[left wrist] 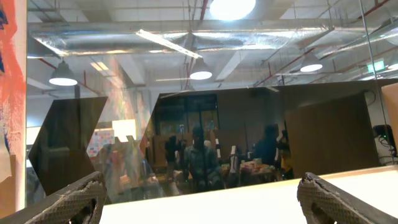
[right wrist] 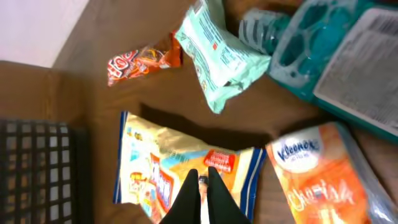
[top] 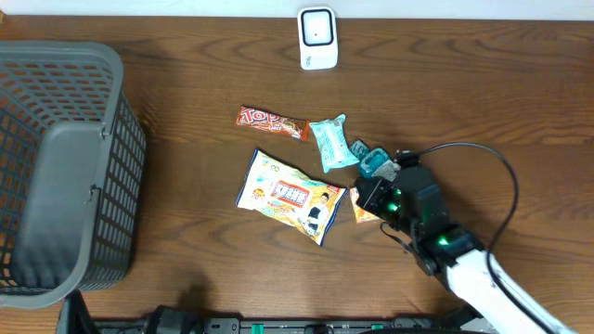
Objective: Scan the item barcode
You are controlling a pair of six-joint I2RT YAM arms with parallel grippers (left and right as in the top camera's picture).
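My right gripper's closed fingers are hanging over the snack bag's end (top: 325, 210), next to the orange Kleenex pack (right wrist: 326, 177), so I should open them and move down over the Kleenex pack.
Several packaged items lie mid-table: a yellow and white snack bag (top: 288, 195) (right wrist: 155, 168), a red candy bar (top: 272, 122), a mint-green packet (top: 331, 142), a teal bottle (top: 376, 162) and an orange Kleenex pack (right wrist: 317, 168). A white scanner-like device (top: 317, 38) stands at the far edge. My right gripper (top: 358, 195) (right wrist: 203, 174) is shut, its black tips together just above the snack bag's right end, with nothing visibly between them. My left gripper (left wrist: 202, 180) is open wide, pointing up at a room and ceiling, away from the table. No barcode shows clearly.
A large grey mesh basket (top: 56, 167) fills the table's left side, and its rim (right wrist: 37, 168) also shows in the right wrist view. The right arm's cable (top: 501, 176) loops over the table at the right. Bare brown wood lies between basket and items.
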